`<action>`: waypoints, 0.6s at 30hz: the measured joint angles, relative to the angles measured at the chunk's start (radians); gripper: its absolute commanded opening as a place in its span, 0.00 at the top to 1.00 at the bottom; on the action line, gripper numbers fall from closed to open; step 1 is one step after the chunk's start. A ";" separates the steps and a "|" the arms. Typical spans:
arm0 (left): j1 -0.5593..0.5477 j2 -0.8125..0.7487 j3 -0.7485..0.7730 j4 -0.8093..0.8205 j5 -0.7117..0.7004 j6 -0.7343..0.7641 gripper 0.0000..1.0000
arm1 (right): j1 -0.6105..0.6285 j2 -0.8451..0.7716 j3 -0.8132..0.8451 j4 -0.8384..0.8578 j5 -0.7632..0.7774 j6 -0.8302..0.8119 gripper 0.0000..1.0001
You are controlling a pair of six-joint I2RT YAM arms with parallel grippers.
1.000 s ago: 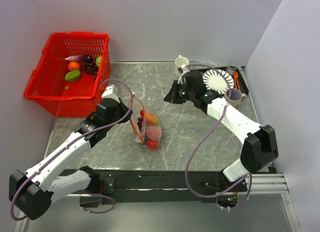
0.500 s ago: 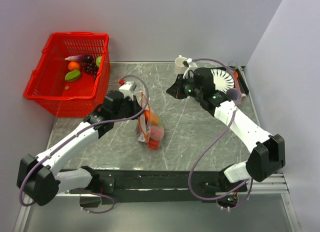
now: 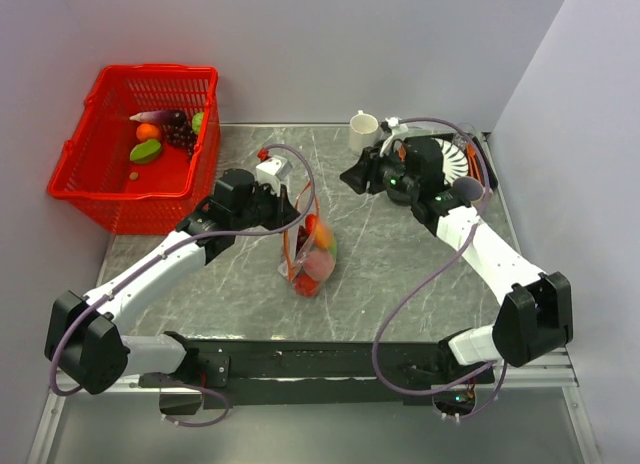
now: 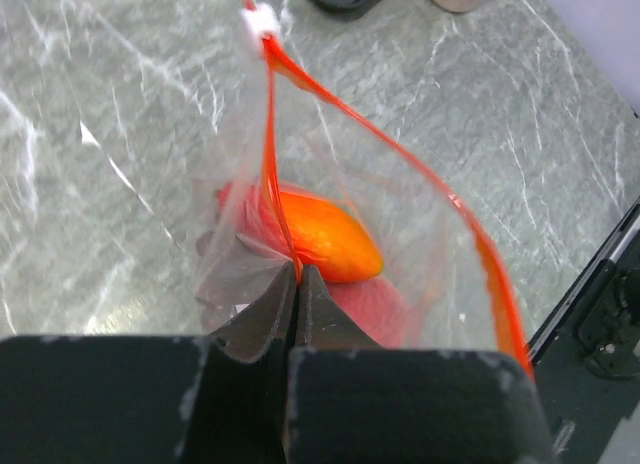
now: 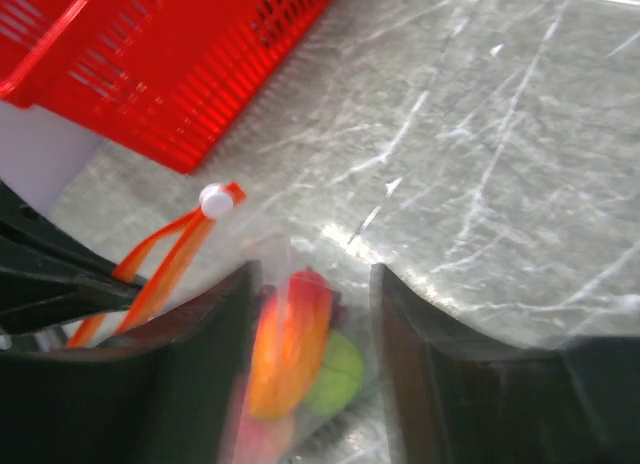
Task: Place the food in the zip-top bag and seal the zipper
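My left gripper is pinching the zipper away from the white slider, so my right gripper should first hold the zipper's far end. Then my left gripper should take the slider.
The clear zip-top bag stands on the table's middle, mouth gaping, with orange food, red food and a green piece inside. My left gripper is shut on the red-orange zipper at the near side of the mouth, holding the bag up. The zipper's white slider sits at the far end. The other zipper edge curves away to the right. My right gripper hovers open right of and beyond the bag. In its wrist view the bag shows below its spread fingers.
A red mesh basket with several toy fruits stands at the far left. A white cup, a white ribbed plate and a mauve cup sit at the far right. The black base rail runs along the near edge.
My left gripper has moved right and away, pulling the bag more upright by its zipper. My right gripper has opened and drifted slightly right and away.
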 measured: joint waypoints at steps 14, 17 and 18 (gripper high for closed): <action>0.001 0.005 0.000 0.074 0.163 0.080 0.97 | -0.109 0.045 -0.180 0.385 -0.372 0.087 0.30; 0.001 0.021 0.000 0.081 0.180 0.085 0.97 | -0.109 0.050 -0.211 0.444 -0.413 0.105 0.29; 0.001 0.024 0.000 0.082 0.180 0.087 0.97 | -0.110 0.052 -0.219 0.462 -0.423 0.110 0.29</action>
